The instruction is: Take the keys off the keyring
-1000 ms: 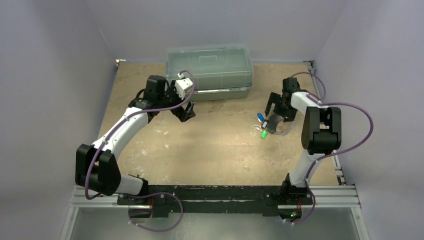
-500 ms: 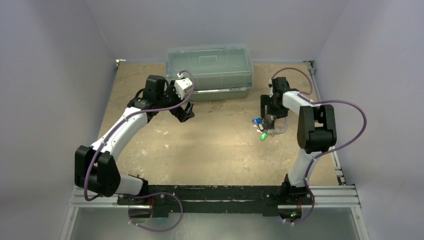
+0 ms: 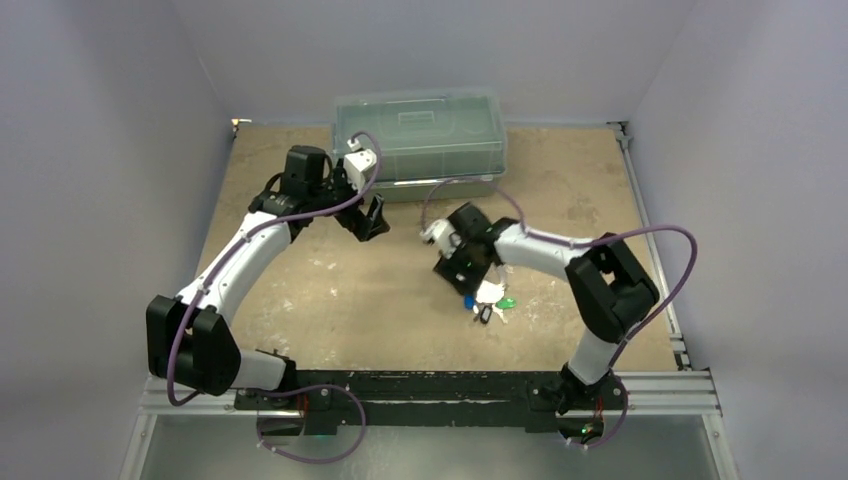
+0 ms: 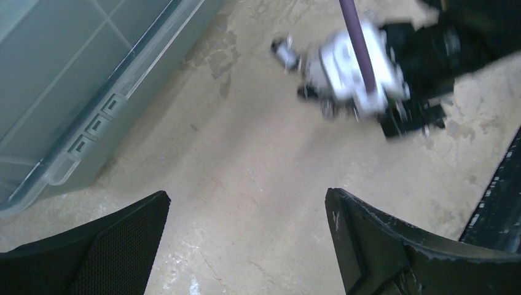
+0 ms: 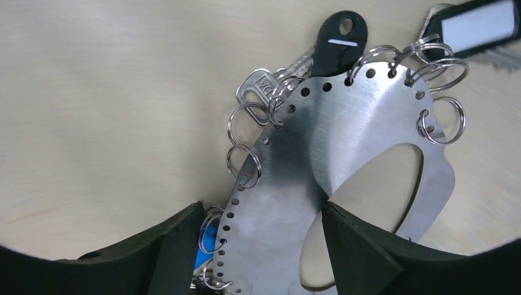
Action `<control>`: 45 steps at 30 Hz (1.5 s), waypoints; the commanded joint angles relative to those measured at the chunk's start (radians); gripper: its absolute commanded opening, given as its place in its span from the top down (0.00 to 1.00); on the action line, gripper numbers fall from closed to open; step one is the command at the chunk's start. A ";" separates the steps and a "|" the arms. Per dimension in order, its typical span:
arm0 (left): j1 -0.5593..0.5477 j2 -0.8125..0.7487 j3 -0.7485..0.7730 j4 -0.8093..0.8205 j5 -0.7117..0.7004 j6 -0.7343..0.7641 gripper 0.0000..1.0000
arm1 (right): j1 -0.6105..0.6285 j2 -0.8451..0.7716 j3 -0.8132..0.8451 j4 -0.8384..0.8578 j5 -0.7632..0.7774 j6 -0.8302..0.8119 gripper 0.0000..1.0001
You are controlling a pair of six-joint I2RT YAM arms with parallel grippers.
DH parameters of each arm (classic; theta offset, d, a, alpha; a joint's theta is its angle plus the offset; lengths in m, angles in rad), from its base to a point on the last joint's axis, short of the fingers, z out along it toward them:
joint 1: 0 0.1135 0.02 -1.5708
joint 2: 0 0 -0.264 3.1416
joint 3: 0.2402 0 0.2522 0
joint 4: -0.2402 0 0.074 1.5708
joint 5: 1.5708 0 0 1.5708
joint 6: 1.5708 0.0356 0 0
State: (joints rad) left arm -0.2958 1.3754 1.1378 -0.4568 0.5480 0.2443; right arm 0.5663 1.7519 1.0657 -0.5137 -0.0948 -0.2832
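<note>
The plate is held in my right gripper by its key-bearing band point(image 5: 265, 215), so my left gripper should hold the plate while my right gripper goes over to the plate's plain band point(image 5: 437, 178).
The keyring point(image 5: 344, 129) is a flat silver metal plate with an oval cutout and a perforated rim carrying small split rings. On it hang a black-headed key point(image 5: 338, 40), a silver key point(image 5: 258, 86), a blue-headed key point(image 5: 206, 246) and a black tag point(image 5: 473, 21). My right gripper point(image 5: 261, 215) is shut on the plate's side band, one finger inside the cutout. In the top view my right gripper point(image 3: 470, 268) holds the bunch of keys point(image 3: 490, 303) low over the table's middle. My left gripper point(image 3: 374, 217) is open and empty above bare table point(image 4: 246, 203).
A translucent green lidded bin point(image 3: 420, 140) stands at the back centre; its corner shows in the left wrist view point(image 4: 61, 80). The right arm's wrist point(image 4: 362, 67) shows blurred ahead of my left gripper. Grey walls enclose the table.
My right arm has swung from the right side of the table to the middle, carrying the keyring and keys with it. My left gripper has barely moved.
</note>
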 commanded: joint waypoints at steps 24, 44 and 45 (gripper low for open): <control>0.010 0.284 -0.268 0.257 0.414 -0.349 0.33 | -0.029 -0.259 -0.209 0.006 -0.222 -0.353 0.18; -0.103 0.504 -0.354 0.758 0.495 -0.681 0.59 | -0.028 -0.054 -0.169 0.067 -0.282 -0.318 0.30; -0.103 0.493 -0.361 0.783 0.498 -0.689 0.63 | -0.028 -0.053 -0.169 0.068 -0.285 -0.317 0.30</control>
State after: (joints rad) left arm -0.3943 1.8835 0.7998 0.1646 1.0424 -0.3901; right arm 0.5411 1.6413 0.9161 -0.4400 -0.3447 -0.6147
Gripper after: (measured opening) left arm 0.419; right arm 0.699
